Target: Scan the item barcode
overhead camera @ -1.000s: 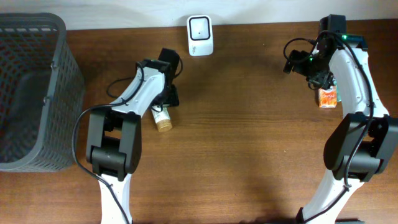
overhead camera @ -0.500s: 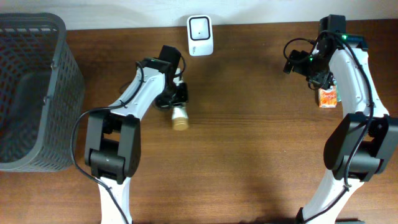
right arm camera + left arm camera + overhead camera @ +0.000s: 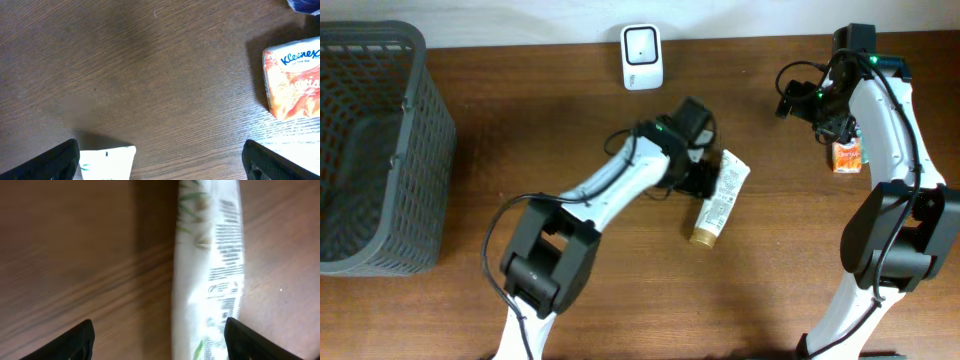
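Observation:
My left gripper should move back first, because it blocks the tube's upper half point(image 3: 731, 174). Then my right gripper should grab the tube's middle point(image 3: 719, 204) and carry the tube to the scanner.
A white tube with a gold cap point(image 3: 717, 205) lies on the wooden table right of centre, cap toward the front. Its printed side with a barcode point(image 3: 225, 245) faces up in the left wrist view. My left gripper point(image 3: 705, 177) hangs over the tube's upper half, and its jaws stand wide open point(image 3: 160, 342) with the tube between them, close to the right finger. My right gripper point(image 3: 792, 100) is open at the back right with nothing between its fingers point(image 3: 160, 165). The tube's flat end point(image 3: 107, 162) shows at the lower left of the right wrist view. The white scanner point(image 3: 642, 57) stands at the back edge.
A grey mesh basket point(image 3: 415, 150) fills the left side of the table. An orange Kleenex tissue pack point(image 3: 847, 156) lies at the right under the right arm, and shows as well in the right wrist view point(image 3: 292, 80).
My left arm has swung right from beside the scanner to the table's centre. The tube has travelled with it and turned, cap now toward the front. The right arm has not moved.

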### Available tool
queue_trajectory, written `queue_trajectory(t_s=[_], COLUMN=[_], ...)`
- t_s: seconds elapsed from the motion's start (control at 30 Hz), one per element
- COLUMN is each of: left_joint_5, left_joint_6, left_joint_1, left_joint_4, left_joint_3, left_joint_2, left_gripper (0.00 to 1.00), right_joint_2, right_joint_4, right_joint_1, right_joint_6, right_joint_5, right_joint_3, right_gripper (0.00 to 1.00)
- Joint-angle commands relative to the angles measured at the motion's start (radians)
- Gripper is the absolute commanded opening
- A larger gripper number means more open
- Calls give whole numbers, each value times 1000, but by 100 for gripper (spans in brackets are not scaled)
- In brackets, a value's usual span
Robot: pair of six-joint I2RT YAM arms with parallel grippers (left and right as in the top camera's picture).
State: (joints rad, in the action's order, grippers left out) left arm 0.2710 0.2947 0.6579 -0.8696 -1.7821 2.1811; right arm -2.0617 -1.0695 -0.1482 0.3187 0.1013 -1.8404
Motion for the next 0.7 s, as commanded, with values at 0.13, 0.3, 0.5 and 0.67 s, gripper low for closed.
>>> queue_trajectory(t_s=[0.13,0.3,0.5,0.67], left_joint_5=[-133,-194,-246,-253], left_joint_6=[-9,-9,-9,-9], left_joint_1=[-335,-474,-517,-519], left_joint_4=[-190,-258,-268,-273], left_joint_3=[-105,-101,-100,-100], left_joint_2=[-141,-141,-141,-141], left_gripper=[99,99,99,99], right_joint_2=[6,6,6,5], right_joint_4=[90,-209,-206,-11], right_joint_1=[-3,47,253,374], right_joint_6=[75,33,11,65], right_joint_5=[134,313,134,122], right_joint_3=[6,32,272,378], right_gripper=[98,99,57,22])
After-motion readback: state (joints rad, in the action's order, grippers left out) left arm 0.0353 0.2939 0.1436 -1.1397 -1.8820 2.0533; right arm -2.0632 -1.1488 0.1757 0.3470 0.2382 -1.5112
